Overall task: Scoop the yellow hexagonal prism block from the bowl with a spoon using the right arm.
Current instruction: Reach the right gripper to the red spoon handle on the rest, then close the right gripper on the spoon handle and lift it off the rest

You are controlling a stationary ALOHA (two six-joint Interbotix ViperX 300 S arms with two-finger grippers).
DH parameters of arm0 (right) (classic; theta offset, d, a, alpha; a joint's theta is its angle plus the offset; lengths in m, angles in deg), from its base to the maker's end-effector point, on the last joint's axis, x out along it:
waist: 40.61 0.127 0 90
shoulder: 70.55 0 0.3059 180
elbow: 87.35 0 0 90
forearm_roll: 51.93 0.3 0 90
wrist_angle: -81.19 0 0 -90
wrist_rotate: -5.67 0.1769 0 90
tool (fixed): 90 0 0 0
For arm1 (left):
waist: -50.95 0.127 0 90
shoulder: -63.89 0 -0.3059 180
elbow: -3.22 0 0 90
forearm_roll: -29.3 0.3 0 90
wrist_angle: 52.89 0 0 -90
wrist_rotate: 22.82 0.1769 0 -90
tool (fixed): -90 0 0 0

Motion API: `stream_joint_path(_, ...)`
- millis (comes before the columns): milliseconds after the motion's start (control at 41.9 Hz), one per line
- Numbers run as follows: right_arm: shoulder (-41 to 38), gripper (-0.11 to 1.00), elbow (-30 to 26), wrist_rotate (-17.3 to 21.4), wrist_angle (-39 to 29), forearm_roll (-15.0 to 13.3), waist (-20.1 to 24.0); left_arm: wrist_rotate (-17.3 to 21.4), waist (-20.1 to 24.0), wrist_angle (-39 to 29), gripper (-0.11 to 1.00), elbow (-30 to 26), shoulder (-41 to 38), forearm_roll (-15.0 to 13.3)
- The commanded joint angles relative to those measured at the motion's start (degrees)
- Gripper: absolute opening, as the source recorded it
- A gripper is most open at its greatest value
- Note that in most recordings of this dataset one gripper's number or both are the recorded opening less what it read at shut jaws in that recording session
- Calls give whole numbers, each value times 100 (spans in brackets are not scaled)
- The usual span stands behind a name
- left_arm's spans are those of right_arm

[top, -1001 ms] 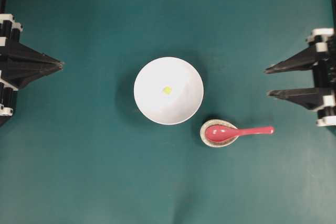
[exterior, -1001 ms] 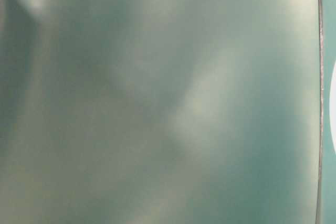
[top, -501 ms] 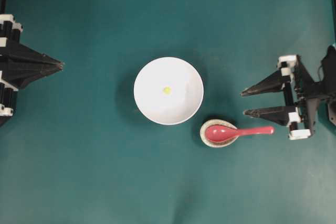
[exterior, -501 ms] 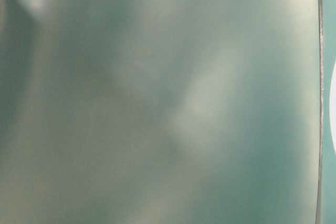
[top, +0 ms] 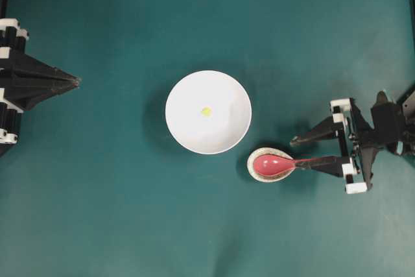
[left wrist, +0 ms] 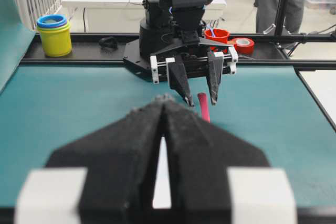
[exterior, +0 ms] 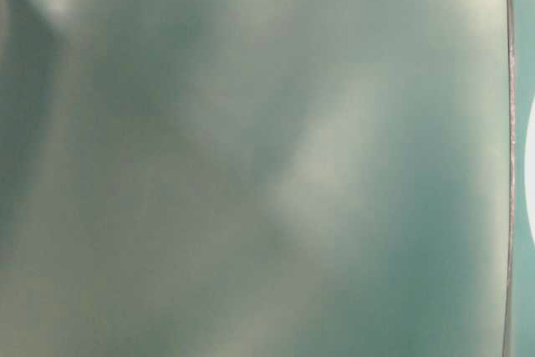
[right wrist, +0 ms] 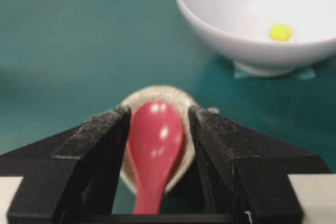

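My gripper will push the red-pink spoon through the bowl (top: pixel 217 128), and the bowl will stay in place because pale teal tabs (right wrist: pixel 245 72) stick out under the white bowl's foot.
The white bowl (top: pixel 208 112) stands mid-table with the tiny yellow hexagonal prism block (top: pixel 205 111) lying inside it. The red-pink spoon (top: pixel 275 165) rests with its scoop on a small speckled spoon rest (top: pixel 258 154), handle pointing right. My right gripper (top: pixel 301 152) is open around the handle. In the right wrist view the spoon (right wrist: pixel 155 140) lies between the spread fingers (right wrist: pixel 97 145), with the bowl (right wrist: pixel 226 40) and block (right wrist: pixel 280 32) beyond. I cannot tell if the fingers touch the handle. My left gripper (top: pixel 76 81) is shut and empty at the far left.
From the left wrist view, a yellow cup stack with a blue ring (left wrist: pixel 54 35) and red tape rolls (left wrist: pixel 241 44) sit on the ledge behind the right arm's base. The table-level view is a teal blur.
The right arm has come in from the right edge toward the spoon and lowered, its open jaws now around the handle. Left arm, bowl, block and spoon have not moved.
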Motion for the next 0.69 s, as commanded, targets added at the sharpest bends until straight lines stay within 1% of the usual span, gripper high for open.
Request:
stream_joint_path(0,-211,55,-18,-9,290,255,299,9,0,18,0,-88,-62,18)
stream_joint_path(119,-483,55,-18,-9,483,519,580,9,9,0,0,-88,-62,18)
stream_joint_path(167,-598,55,-18,-9,501,668,694,9,9,-18,0,-88,-62,18)
stream_joint_path(334,-747,55,-9,-18,483,1002,914,9,0,-44,0,-88,-62,18)
stream_joint_path(453,-747,55,9,-9,325,1090,958,9,9,-35,0,-88,-62,9)
stream_joint_path(668,-756,55,-9,-9,35,1090,976,9,9,-44,0,-88,-62,9)
